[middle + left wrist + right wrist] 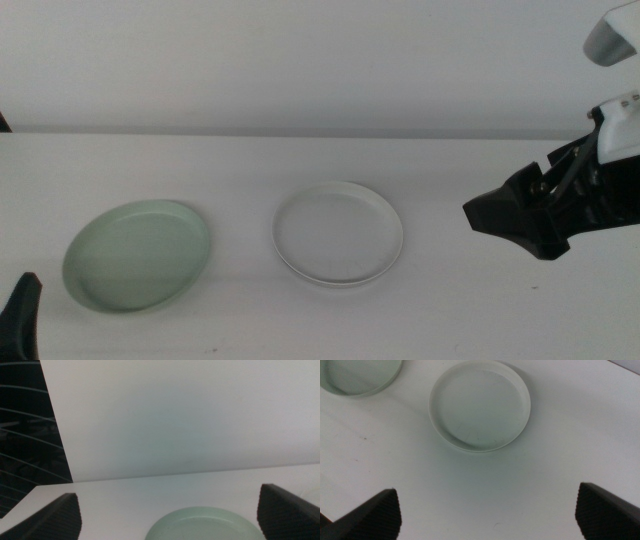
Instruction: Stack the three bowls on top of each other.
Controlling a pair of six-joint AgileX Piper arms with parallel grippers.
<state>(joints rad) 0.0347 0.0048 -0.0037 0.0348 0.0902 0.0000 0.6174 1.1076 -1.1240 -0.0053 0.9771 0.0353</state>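
Rims sit close together at the grey-white bowl's near edge (341,282), so the green bowl (137,256) will fit in almost flush when I lower it there.
A pale mint green bowl (137,254) sits on the white table at the left. A pale grey-white bowl (338,233) sits at the middle; a second rim shows under its near edge, so it looks nested on another whitish bowl. My right gripper (487,215) hovers right of this bowl, apart from it, with jaws open and empty. In the right wrist view (487,491) the whitish bowl (480,405) lies ahead and the green bowl (360,377) is at a corner. My left gripper (24,305) waits at the bottom left, open (168,492), just short of the green bowl (205,524).
The white table (480,310) runs back to a plain white wall (320,60). In the left wrist view a dark area with lines (25,435) lies past the table's edge.
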